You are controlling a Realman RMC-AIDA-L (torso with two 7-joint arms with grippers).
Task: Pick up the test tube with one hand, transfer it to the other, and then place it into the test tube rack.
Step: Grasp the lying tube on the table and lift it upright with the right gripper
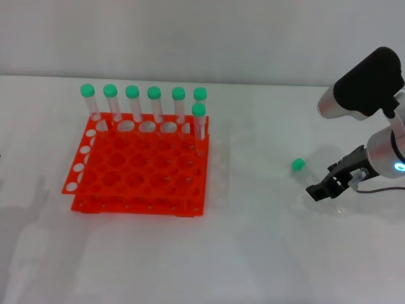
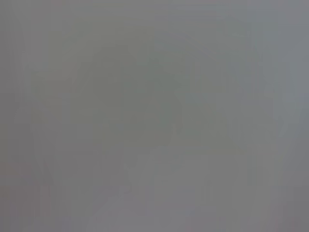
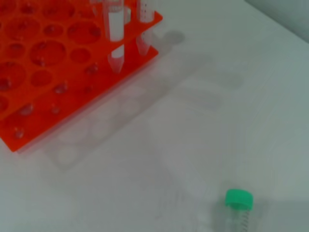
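Observation:
The loose test tube is lying flat, away from the rack, so the robot's right gripper should lift it by its body and leave the green cap for the left gripper.
The loose test tube lies on the white table right of the rack, its green cap showing; the right wrist view shows it lying flat, its clear body running out of the picture. My right gripper hangs low just right of the cap, its black fingers apart and empty. The orange-red test tube rack stands at left centre, also in the right wrist view. Several green-capped tubes stand upright along its far row. My left gripper is out of view; its wrist view shows only blank grey.
The white table stretches in front of and to the right of the rack. A grey wall closes the far edge. The right arm's silver and black links rise at the right edge.

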